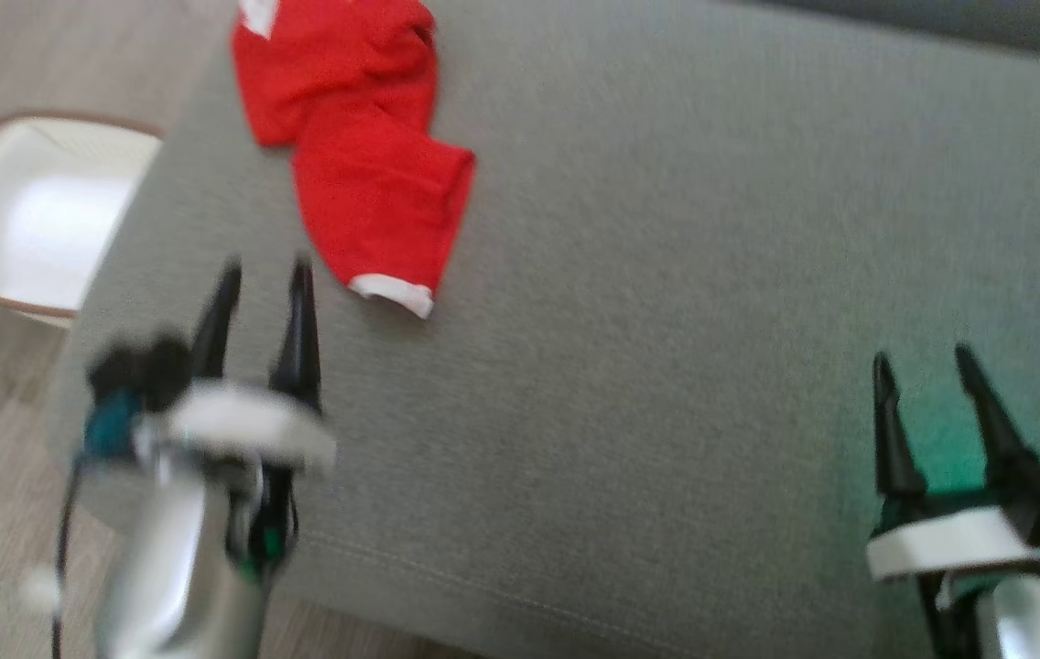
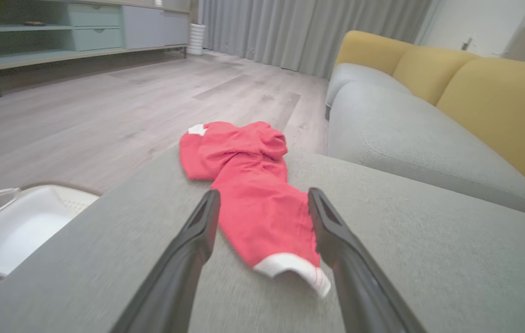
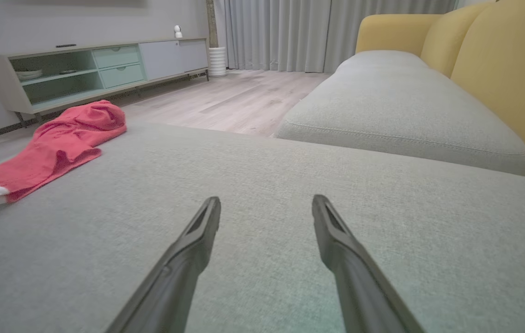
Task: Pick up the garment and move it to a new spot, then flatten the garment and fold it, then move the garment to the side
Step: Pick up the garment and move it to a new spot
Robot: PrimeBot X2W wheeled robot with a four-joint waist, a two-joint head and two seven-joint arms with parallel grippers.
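Observation:
My gripper should expect shorts with a gathered waistband hidden in the folds, because white trim (image 1: pixel 395 292) shows at both ends of the crumpled red garment (image 1: pixel 365 154).
A crumpled red garment (image 1: pixel 360 137) with a white cuff lies near the far left corner of the grey cushion (image 1: pixel 666 320). My left gripper (image 1: pixel 264 275) hangs open just short of the cuff, a little to its left. In the left wrist view the garment (image 2: pixel 253 194) stretches away between and beyond the open fingers of that gripper (image 2: pixel 262 196). My right gripper (image 1: pixel 923 357) is open over bare cushion at the lower right, far from the cloth. In the right wrist view the garment (image 3: pixel 59 148) lies at the far left and the right gripper (image 3: pixel 267 201) holds nothing.
A white laundry basket (image 1: pixel 35 220) stands on the wood floor beside the cushion's left edge. A grey sofa seat (image 2: pixel 405 134) with yellow back cushions (image 2: pixel 498 101) adjoins the cushion. A low cabinet (image 3: pixel 96 69) and curtains line the far wall.

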